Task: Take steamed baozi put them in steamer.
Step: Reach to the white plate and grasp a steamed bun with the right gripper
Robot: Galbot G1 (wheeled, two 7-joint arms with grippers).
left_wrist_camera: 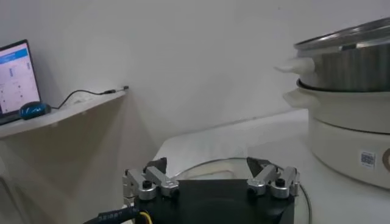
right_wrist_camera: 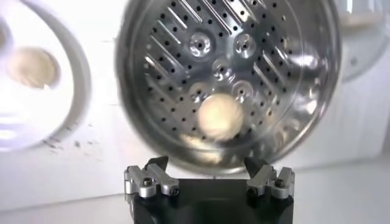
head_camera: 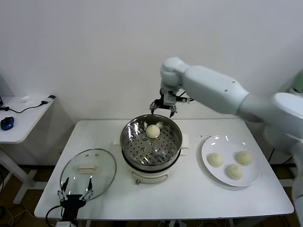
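The plate's baozi (head_camera: 215, 159) nearest the steamer lies apart from its neighbours, so my right gripper keeps approaching it, fingers open, until they straddle it.
The steel steamer (head_camera: 151, 144) on its white base stands mid-table. One cream-white baozi (head_camera: 152, 131) lies on its perforated tray, toward the back; it also shows in the right wrist view (right_wrist_camera: 219, 117). Three more baozi (head_camera: 215, 159) (head_camera: 244, 157) (head_camera: 234, 171) lie on the white plate (head_camera: 208, 144) at the right. My right gripper (head_camera: 164, 108) hangs open and empty above the steamer's back rim, jaws spread wide (right_wrist_camera: 207, 165). My left gripper (head_camera: 75, 188) is open and empty, low at the table's front left, over the glass lid.
A round glass lid (head_camera: 88, 171) lies flat on the table left of the steamer, also in the left wrist view (left_wrist_camera: 244, 167). A small side table (head_camera: 21, 118) with a mouse and cables stands at the far left. The wall is close behind the table.
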